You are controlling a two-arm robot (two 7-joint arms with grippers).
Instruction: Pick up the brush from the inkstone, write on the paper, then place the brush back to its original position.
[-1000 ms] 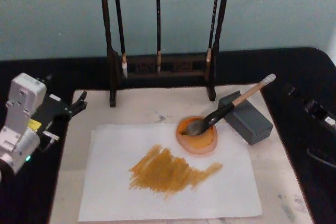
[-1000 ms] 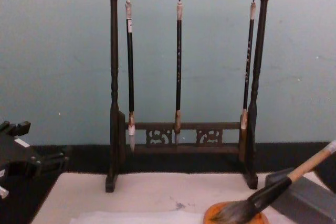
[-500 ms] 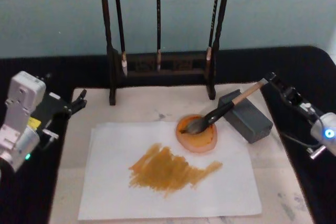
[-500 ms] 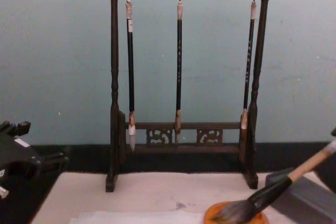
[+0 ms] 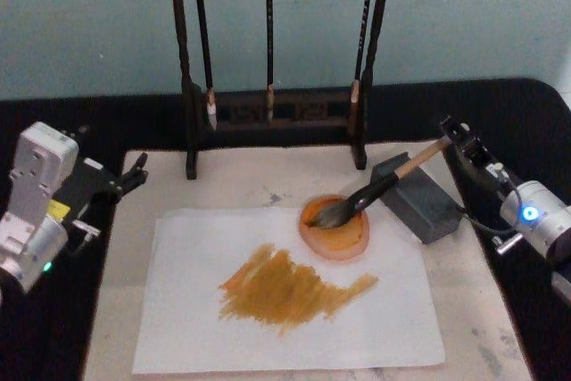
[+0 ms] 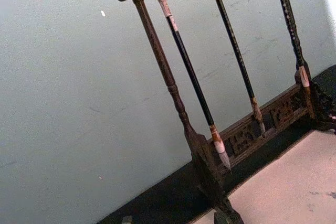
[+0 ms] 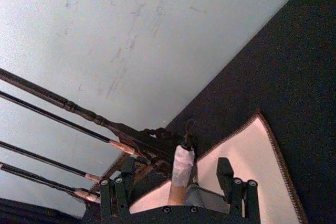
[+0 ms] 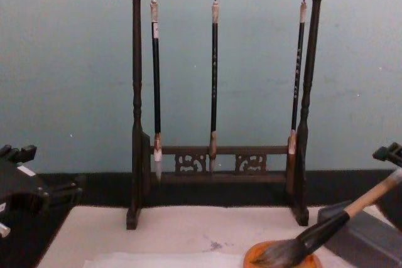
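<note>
I expect the thin dark loop [image 7: 190, 126] to stay upright above my right gripper when I lift the brush, since the loop pokes past the brush's pale end cap [image 7: 183, 159].
The brush [image 5: 384, 186] lies slanted, its bristles in the round orange inkstone [image 5: 343, 240] and its tan handle propped on a grey block [image 5: 426, 210]. My right gripper [image 5: 453, 136] is at the handle's far end, open, one finger on each side of the pale end cap [image 7: 182, 163] without closing on it. From the chest view the brush [image 8: 326, 227] rises toward that gripper [image 8: 389, 154]. The white paper [image 5: 268, 336] in front of the inkstone carries a wide orange-brown smear [image 5: 290, 290]. My left gripper [image 5: 132, 174] is parked, open, at the mat's left edge.
A dark wooden rack [image 5: 272, 118] with three thin hanging brushes stands at the back of the off-white mat [image 5: 241, 183]. The black tabletop [image 5: 526, 122] surrounds the mat. The grey block sits just right of the inkstone.
My right arm came in from the right edge, and its open gripper now straddles the brush's end cap. The brush, inkstone and left arm have not moved.
</note>
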